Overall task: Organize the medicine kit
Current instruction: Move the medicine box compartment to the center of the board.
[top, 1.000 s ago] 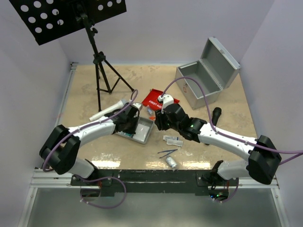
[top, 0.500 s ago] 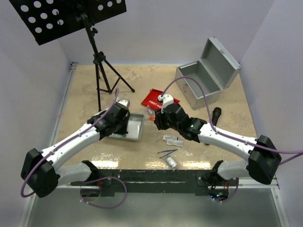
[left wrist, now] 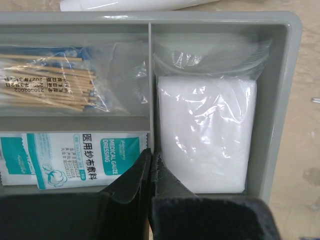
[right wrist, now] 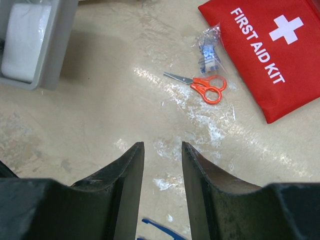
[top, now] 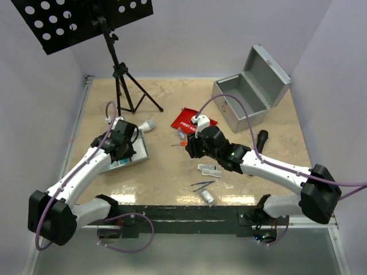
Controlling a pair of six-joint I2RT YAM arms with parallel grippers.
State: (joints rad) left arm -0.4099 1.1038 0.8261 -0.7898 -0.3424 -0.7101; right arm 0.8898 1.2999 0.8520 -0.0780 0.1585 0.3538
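Observation:
The grey tray is hanging level from its middle divider [left wrist: 151,90] above open tabletop in front of the white microphone, so the robot's left gripper should go on lowering it until it lies flat, then let go.
The grey divided tray [top: 136,153] hangs just above the left of the table. My left gripper [left wrist: 150,152] is shut on its middle divider. Inside the tray lie wooden swabs [left wrist: 45,80], a gauze dressing packet [left wrist: 75,157] and a white pad [left wrist: 205,135]. My right gripper [right wrist: 162,150] hangs open over bare table with nothing between its fingers. Just beyond it lie orange scissors [right wrist: 205,87], a small clear packet [right wrist: 206,47] and the red "FIRST AID KIT" pouch [right wrist: 270,55]. The silver metal case [top: 249,91] stands open at the back right.
A black tripod stand [top: 123,86] rises at the back left. A white microphone [top: 146,125] lies just behind the tray. Flat packets [top: 209,169], blue tweezers [top: 203,184] and a small roll [top: 207,196] lie near the front edge. A black object [top: 262,139] sits by the right arm.
My left gripper has carried the grey tray leftward above the table, away from the pouch. The right arm has stayed in place, still open.

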